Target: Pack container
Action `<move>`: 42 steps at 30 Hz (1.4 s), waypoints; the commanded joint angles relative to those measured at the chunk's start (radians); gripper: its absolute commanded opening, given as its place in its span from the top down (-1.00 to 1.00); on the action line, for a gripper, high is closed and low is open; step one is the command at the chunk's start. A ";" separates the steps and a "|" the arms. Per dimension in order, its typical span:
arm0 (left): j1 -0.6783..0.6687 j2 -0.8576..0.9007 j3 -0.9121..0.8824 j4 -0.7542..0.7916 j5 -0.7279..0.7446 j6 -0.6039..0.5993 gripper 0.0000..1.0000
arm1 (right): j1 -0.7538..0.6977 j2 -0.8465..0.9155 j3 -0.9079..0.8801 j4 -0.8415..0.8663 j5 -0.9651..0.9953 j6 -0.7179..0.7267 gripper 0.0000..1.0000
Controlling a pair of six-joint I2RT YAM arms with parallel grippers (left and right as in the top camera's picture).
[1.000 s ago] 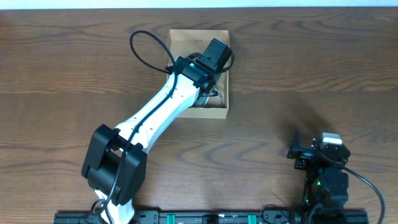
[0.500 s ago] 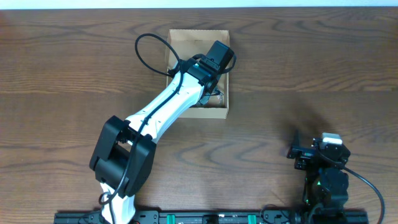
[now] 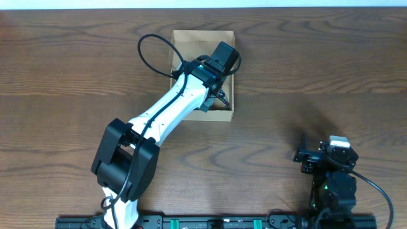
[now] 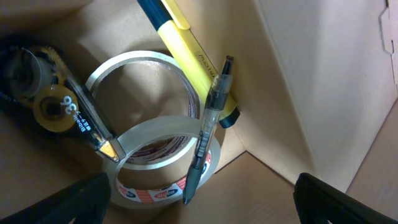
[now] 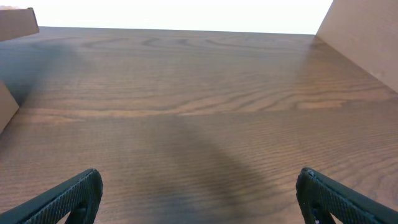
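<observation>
The pen inside the box (image 4: 208,127) is free of my left gripper's fingers, so my left gripper goes on going up until it is clear of the box before it closes next to the open lid (image 3: 198,41).
The container (image 3: 191,38), a tan cardboard box, stands open at the back of the table. My left gripper (image 3: 218,97) reaches down into its near right corner. Seen from the left wrist, the left gripper (image 4: 205,202) is open, its black fingertips (image 4: 87,199) wide apart and holding nothing. Below it inside the box lie two clear tape rolls (image 4: 158,180), a yellow marker (image 4: 186,43), a correction-tape dispenser (image 4: 53,106) and a clear pen (image 4: 208,130) leaning across the nearer roll. My right gripper (image 3: 306,154) rests at the front right, and the right gripper (image 5: 199,199) is open over bare wood.
A black cable (image 3: 149,48) loops from the left arm over the box's left wall. In the right wrist view, cardboard surfaces show at the far right (image 5: 367,37) and far left (image 5: 15,22) edges. The dark wooden table (image 3: 318,70) stretches all round.
The left gripper has opened inside the box, and the clear pen now lies free on the tape roll. The left arm's elbow shifted slightly. The right arm stayed still.
</observation>
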 commanded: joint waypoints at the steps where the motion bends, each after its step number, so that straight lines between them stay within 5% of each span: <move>1: 0.002 -0.108 -0.001 -0.025 -0.021 0.113 -0.91 | -0.006 -0.005 -0.003 -0.001 0.003 0.018 -0.98; 10: 0.085 -0.527 -0.001 -0.354 -0.048 0.740 -0.91 | -0.006 -0.005 -0.003 -0.001 0.002 0.018 -0.98; 13: 0.124 -0.639 -0.001 -0.437 -0.048 0.864 -0.91 | -0.006 -0.005 -0.003 -0.001 0.002 0.018 -0.98; 32: 0.132 -0.756 -0.001 -0.474 -0.045 0.871 -0.91 | -0.006 -0.005 -0.003 0.041 0.024 0.012 -0.99; 36: 0.132 -0.756 -0.001 -0.475 -0.045 0.872 -0.91 | -0.006 0.001 0.026 0.078 -0.136 0.010 -0.99; 42: 0.134 -0.756 -0.001 -0.484 -0.113 0.871 -0.91 | -0.006 0.217 0.229 0.074 -0.242 -0.032 -0.99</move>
